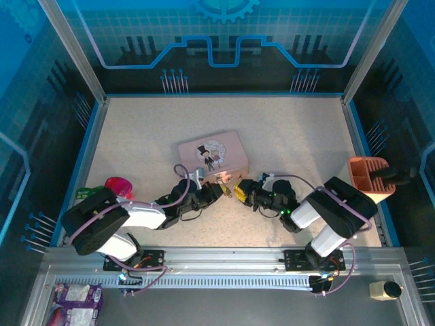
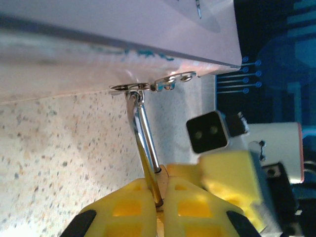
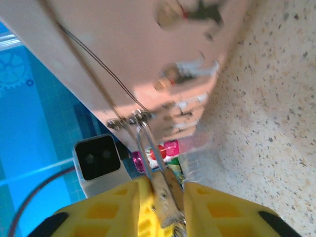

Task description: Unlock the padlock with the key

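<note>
Next, my right gripper opens, moves round to the front and takes the key ring (image 3: 179,230) end-on, because it is coming at the padlock's body (image 3: 165,197) from the side.
Just in front of the pink tin (image 1: 213,155), both grippers meet tip to tip. My left gripper (image 1: 219,190) (image 2: 160,197) is shut on the padlock (image 2: 170,174). Its brass body is pinched between the yellow fingers. Its silver shackle (image 2: 147,143) sticks out to the tin's latch. My right gripper (image 1: 239,190) (image 3: 162,188) faces it, its yellow fingers standing apart, with a blurred brass piece, the padlock's body, showing between them (image 3: 170,212). The padlock's shackle (image 3: 148,143) rises from that piece toward the tin (image 3: 138,49). How the key meets the lock body is hidden.
An orange rack (image 1: 367,175) stands at the right wall. Pink and green packets (image 1: 112,187) lie beside the left arm. A purple bag (image 1: 76,299) and a small bottle (image 1: 389,290) sit outside the front rail. Open tabletop (image 1: 292,136) lies behind and to the right.
</note>
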Tool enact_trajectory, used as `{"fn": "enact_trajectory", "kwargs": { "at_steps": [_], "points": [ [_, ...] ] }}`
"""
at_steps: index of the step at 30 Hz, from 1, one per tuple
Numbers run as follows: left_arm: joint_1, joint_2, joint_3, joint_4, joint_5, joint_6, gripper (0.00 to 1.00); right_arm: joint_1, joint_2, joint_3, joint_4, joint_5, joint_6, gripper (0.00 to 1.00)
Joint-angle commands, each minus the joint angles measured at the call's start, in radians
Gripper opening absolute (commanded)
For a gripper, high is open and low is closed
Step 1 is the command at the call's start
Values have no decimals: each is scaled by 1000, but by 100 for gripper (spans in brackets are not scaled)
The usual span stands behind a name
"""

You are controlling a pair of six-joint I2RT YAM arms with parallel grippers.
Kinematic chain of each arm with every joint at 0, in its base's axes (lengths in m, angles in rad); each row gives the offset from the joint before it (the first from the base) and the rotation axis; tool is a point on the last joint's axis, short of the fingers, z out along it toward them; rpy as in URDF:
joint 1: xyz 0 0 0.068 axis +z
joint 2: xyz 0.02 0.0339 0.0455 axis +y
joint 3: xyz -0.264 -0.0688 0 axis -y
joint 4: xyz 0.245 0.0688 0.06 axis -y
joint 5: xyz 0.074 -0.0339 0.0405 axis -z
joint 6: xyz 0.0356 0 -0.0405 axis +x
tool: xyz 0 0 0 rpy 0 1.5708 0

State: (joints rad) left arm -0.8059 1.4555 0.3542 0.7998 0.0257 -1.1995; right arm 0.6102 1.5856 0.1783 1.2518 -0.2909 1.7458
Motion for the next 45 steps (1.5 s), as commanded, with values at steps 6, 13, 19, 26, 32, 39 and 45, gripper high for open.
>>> {"fn": "enact_trajectory", "kwargs": {
  "at_steps": [6, 13, 19, 26, 32, 39, 45],
  "points": [
    [-6, -103, 62, -65, -13, 24, 0, -14, -419, 70, -706, 27, -309, 53],
    [-6, -140, 117, -267, -61, 52, 0, 33, -647, 332, -1395, 144, -842, 52],
    [-8, -191, 184, -442, -109, 100, 0, 226, -680, 393, -1527, 421, -1186, 48],
    [-8, -196, 228, -503, -97, 81, 0, 404, -701, 247, -1295, 573, -1338, 47],
    [-8, -198, 233, -506, -89, 83, 0, 544, -653, 196, -1141, 703, -1558, 48],
    [-8, -208, 224, -500, -85, 79, 0, 599, -547, 144, -901, 839, -1719, 46],
    [-9, -212, 223, -499, -80, 77, 0, 615, -409, 142, -693, 866, -1830, 48]
  ]
}}
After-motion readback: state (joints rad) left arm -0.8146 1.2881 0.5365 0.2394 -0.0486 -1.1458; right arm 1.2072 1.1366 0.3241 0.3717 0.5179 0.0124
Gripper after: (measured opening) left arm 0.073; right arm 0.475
